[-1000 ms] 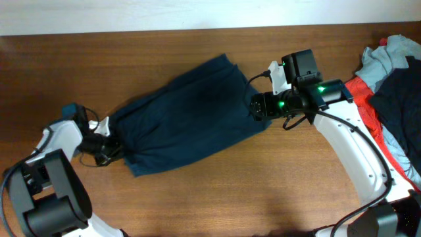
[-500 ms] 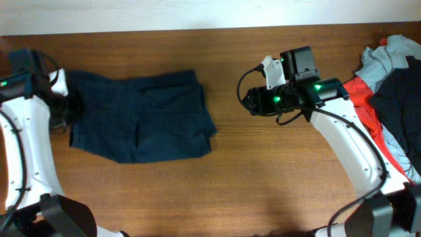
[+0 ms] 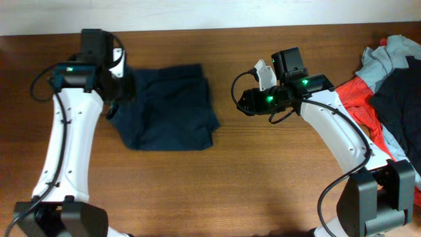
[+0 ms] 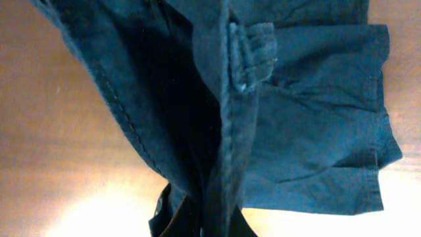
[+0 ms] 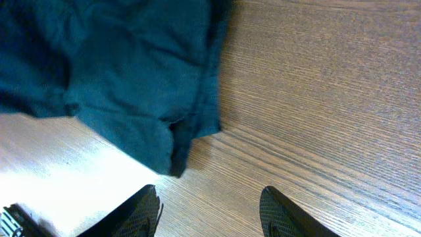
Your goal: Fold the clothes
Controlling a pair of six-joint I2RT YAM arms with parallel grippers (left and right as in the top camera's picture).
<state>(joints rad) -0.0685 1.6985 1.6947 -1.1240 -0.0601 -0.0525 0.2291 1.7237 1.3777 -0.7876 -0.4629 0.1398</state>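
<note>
Next, my left gripper drags the shorts (image 3: 174,112) across until my right gripper reaches their edge (image 3: 213,120), because they lie apart from my right gripper and far from the pile.
The dark navy-blue shorts (image 3: 168,108) lie partly spread on the table's left half, with their left end held up and bunched. My left gripper (image 3: 118,97) is at their upper left edge and shut on the cloth. In the left wrist view the shorts (image 4: 309,118) hang bunched from the jaws, which the cloth covers. My right gripper (image 3: 243,102) is open and empty, a little to the right of the shorts and apart from them. In the right wrist view its fingers (image 5: 210,214) spread over bare wood, with the shorts' corner (image 5: 118,72) ahead.
A pile of other clothes sits at the right edge: a red piece (image 3: 360,99), a light grey piece (image 3: 391,52) and a dark piece (image 3: 401,99). The wooden table (image 3: 263,178) runs to a pale wall at the back.
My left arm has carried the shorts' left edge up and to the right, and the shorts now lie narrower. My right gripper, which let go earlier, has shifted slightly left.
</note>
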